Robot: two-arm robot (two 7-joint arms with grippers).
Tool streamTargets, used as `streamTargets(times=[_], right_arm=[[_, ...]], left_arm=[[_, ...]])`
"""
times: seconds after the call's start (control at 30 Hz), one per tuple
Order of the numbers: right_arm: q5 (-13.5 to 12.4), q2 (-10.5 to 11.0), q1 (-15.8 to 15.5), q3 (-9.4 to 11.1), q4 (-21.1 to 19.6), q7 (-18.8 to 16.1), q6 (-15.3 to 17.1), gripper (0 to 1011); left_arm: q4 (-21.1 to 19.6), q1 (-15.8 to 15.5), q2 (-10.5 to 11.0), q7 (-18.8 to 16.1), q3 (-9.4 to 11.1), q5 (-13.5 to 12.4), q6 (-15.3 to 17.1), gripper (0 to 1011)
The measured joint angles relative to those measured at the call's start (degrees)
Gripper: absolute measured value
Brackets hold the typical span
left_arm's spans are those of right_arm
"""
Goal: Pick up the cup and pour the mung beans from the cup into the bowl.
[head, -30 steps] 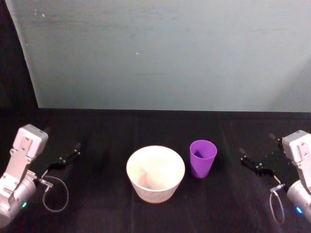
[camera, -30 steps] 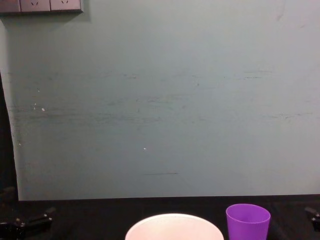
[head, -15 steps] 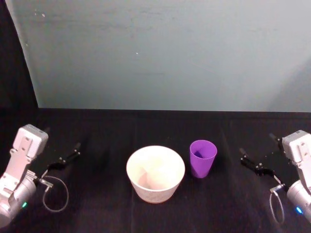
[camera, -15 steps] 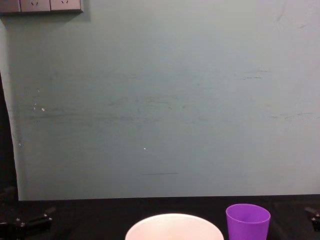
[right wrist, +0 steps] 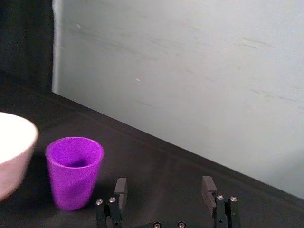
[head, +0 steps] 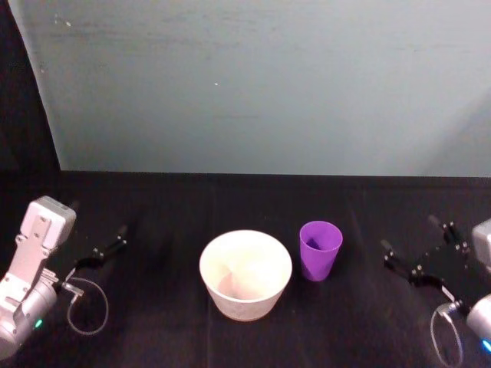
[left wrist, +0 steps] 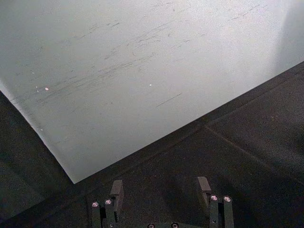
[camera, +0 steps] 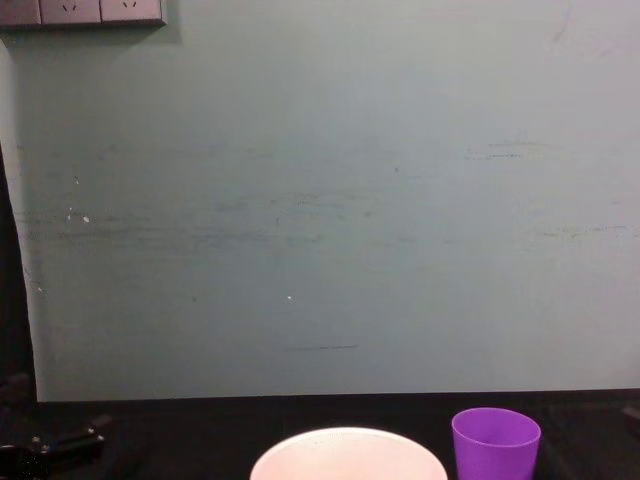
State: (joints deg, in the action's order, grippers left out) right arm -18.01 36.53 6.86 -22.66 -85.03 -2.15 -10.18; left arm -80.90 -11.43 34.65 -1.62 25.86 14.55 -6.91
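Observation:
The cup's inside [right wrist: 72, 153] shows purple far below the cup's rim. I should expect a shallow layer of mung beans deep in the purple cup [right wrist: 74, 176].
The purple cup [head: 320, 251] stands upright on the black table, just right of the wide pale bowl [head: 245, 274], with a small gap between them. The mung beans are hidden inside the cup. My right gripper [head: 410, 233] hovers open to the right of the cup, well apart from it. The right wrist view shows its open fingers [right wrist: 121, 185] near the cup [right wrist: 73, 171] and the bowl's rim [right wrist: 19, 137]. My left gripper [head: 98, 218] is parked open at the far left, its fingers [left wrist: 116, 189] empty. In the chest view the cup [camera: 495, 442] and bowl [camera: 348, 445] sit low.
A pale teal wall [head: 261, 84] rises behind the black table [head: 169, 207]. Cable loops [head: 88, 307] hang by the left wrist and the right wrist [head: 445, 341]. Wall sockets [camera: 80, 10] show high on the left in the chest view.
My right arm has shifted slightly outward to the right and a little higher, away from the cup. The left arm, cup and bowl have not moved.

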Motion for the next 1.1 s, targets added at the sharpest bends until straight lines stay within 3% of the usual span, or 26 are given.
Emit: streamTargets(times=[0.2, 0.4, 0.63, 1.1], right_arm=[[-8.64, 1.39, -4.44, 2.43, -1.7, -9.06, -3.36, 1003], [-13.79, 0.4, -5.42, 2.4, -0.47, -16.26, -4.74, 1003], [-13.47, -2.75, -3.28, 0.23, 2.96, -20.33, -4.99, 1003], [-7.94, -9.53, 3.01, -1.99, 9.22, -19.3, -2.52, 1003]], left_arm=[[0.0, 0.0, 0.0, 0.0, 0.0, 0.0, 0.0, 1011], [0.0, 0.0, 0.0, 0.0, 0.0, 0.0, 0.0, 1011], [0.0, 0.0, 0.0, 0.0, 0.0, 0.0, 0.0, 1011], [0.0, 0.0, 0.0, 0.0, 0.0, 0.0, 0.0, 1011]])
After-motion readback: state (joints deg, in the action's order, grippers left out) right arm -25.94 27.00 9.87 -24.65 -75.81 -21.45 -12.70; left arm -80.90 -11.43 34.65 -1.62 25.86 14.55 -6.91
